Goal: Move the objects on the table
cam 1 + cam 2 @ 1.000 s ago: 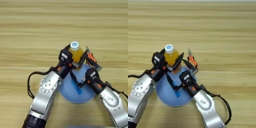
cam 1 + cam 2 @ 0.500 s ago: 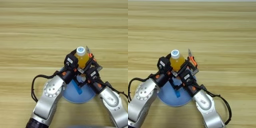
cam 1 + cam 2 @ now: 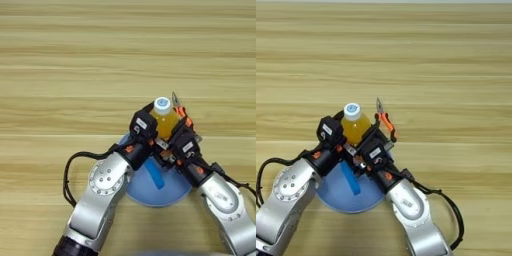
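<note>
I should open my left gripper and back it away before my right gripper carries the orange-drink bottle (image 3: 354, 124) past the pliers, because both my grippers are holding it.
The orange-drink bottle (image 3: 165, 121) with its white cap is held in the air over the far part of the plate. My left gripper (image 3: 153, 132) is shut on it from the left side. My right gripper (image 3: 178, 141) sits close against the bottle's right side, its fingers hidden behind the bottle and its own wrist. The blue oblong bar (image 3: 156, 175) lies on the light-blue plate (image 3: 150, 194), under and between both wrists. The grey square block is hidden.
The orange-handled pliers (image 3: 385, 121) lie right beside the bottle, tips pointing away from me. Both forearms crowd the plate (image 3: 335, 196) at the near edge. Bare wooden table (image 3: 75, 60) stretches across the far and left parts.
My left gripper has carried the bottle to the right, from left of the pliers to right up against my right gripper. The right arm has stayed in place.
</note>
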